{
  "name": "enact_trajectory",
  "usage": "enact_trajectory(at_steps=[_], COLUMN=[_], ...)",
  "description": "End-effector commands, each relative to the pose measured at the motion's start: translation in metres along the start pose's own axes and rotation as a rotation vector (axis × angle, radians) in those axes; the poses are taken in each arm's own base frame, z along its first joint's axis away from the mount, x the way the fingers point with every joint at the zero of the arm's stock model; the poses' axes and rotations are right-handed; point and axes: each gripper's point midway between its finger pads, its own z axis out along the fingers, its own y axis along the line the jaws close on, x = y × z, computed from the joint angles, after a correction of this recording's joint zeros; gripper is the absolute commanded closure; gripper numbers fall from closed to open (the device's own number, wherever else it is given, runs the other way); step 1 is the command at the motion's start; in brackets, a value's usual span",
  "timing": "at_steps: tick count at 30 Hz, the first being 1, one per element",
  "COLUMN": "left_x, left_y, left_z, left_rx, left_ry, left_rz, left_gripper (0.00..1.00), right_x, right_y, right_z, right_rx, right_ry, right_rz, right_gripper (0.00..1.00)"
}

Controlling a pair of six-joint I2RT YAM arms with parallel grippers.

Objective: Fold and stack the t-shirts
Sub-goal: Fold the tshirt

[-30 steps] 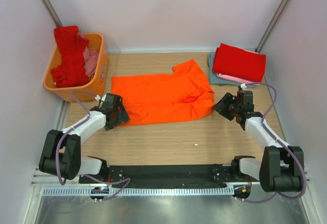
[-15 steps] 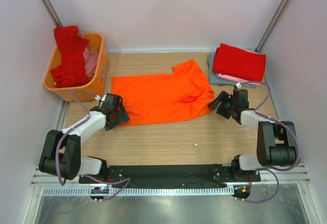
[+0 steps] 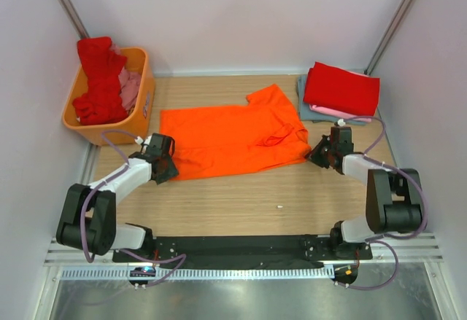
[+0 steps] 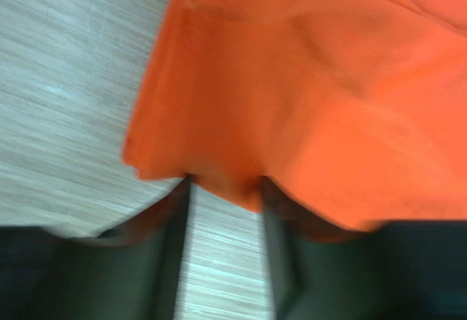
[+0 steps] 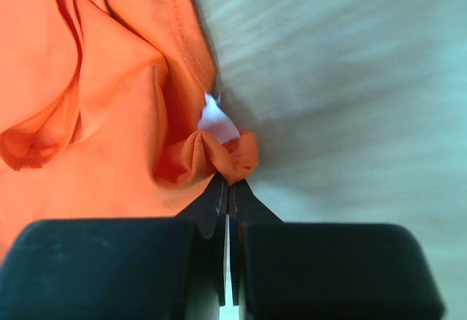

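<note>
The sleeve's (image 3: 276,139) cuff (image 3: 260,143) is crumpled on the body of the orange t-shirt. I should move my right gripper away from the neck edge and pull the shirt closer to me with both grippers before the next fold.
A bright orange t-shirt (image 3: 233,136) lies spread flat in the middle of the table. My right gripper (image 3: 316,157) is at its right edge, by the neck. In the right wrist view that gripper (image 5: 230,181) is shut on a bunched fold of the orange t-shirt (image 5: 109,116), just below the white neck label (image 5: 216,125). My left gripper (image 3: 168,165) sits at the shirt's near left corner. In the left wrist view its jaws (image 4: 222,185) stand apart astride the orange hem (image 4: 292,101), and the fingertips show in front of the cloth.
An orange plastic basket (image 3: 143,113) at the back left holds a red shirt (image 3: 98,79) and a pink one (image 3: 130,87). At the back right a folded red shirt (image 3: 341,89) tops a pink (image 3: 330,111) and a grey-blue one (image 3: 306,107). A white speck (image 3: 279,206) lies near the front.
My right gripper has slid left to the shirt's right edge and closed on the cloth. My left gripper has stayed at the near left corner, its jaws narrowing.
</note>
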Motion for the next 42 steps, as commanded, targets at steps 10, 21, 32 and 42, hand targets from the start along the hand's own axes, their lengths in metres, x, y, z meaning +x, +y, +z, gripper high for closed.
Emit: enact_trajectory(at_steps=[10,21,32,42], left_x=[0.006,-0.033,-0.023,0.025], left_y=[0.005,-0.020,-0.084,-0.025], left_z=[0.005,-0.072,-0.008,0.013], left_rx=[-0.044,0.168,0.341,0.093], left_ry=[0.046,-0.145,-0.014,0.096], left_rz=[-0.006,-0.068,-0.084,-0.092], left_gripper=[0.83,0.29,0.29,0.30], right_x=[0.004,-0.054,-0.023,0.036], right_y=[-0.053,0.026,0.039,-0.036], right_z=[-0.083,-0.126,-0.025,-0.004], right_rx=[0.414,0.140,-0.026,0.212], right_ry=[-0.007,-0.210,0.054,0.148], right_rz=[0.018,0.000,0.010,0.101], right_gripper=[0.65,0.39,0.71,0.70])
